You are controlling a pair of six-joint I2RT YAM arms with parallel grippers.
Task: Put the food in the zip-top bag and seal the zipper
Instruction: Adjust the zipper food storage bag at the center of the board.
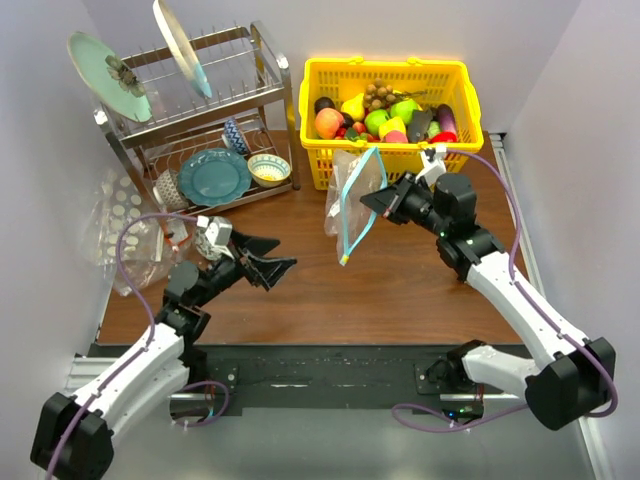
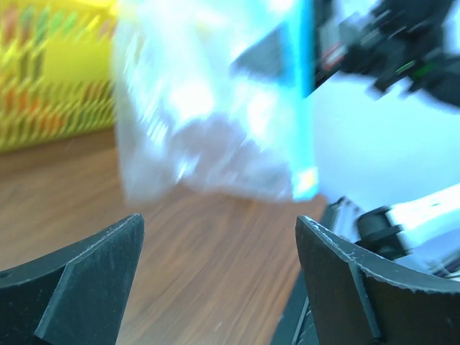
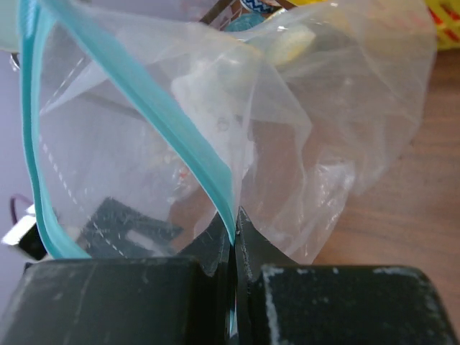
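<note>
The teal zipper strip (image 1: 345, 205) bows into an open loop, so the zip-top bag's opening (image 1: 361, 194) should stay gaping when my left gripper alone carries the bag.
The zip-top bag (image 1: 352, 190) hangs above the wooden table in front of the basket, its mouth gaping. My right gripper (image 1: 374, 203) is shut on the teal zipper (image 1: 358, 215) strip, pinching it between the fingertips (image 3: 234, 228). In the right wrist view the clear bag (image 3: 330, 129) sags to the right and the zipper (image 3: 144, 93) loops up to the left. My left gripper (image 1: 276, 263) stands open to the bag's left, nothing between its fingers. From the left wrist view the bag (image 2: 208, 108) is blurred ahead of the open gripper (image 2: 219, 241). The food (image 1: 385, 115) lies piled in the yellow basket (image 1: 330, 165).
A metal dish rack (image 1: 200, 110) with plates, a teal plate (image 1: 214, 175) and a small bowl (image 1: 269, 169) stands at the back left. Crinkled clear plastic with white dots (image 1: 125, 215) lies by the left wall. The yellow basket (image 2: 50, 86) shows at the left wrist view's upper left.
</note>
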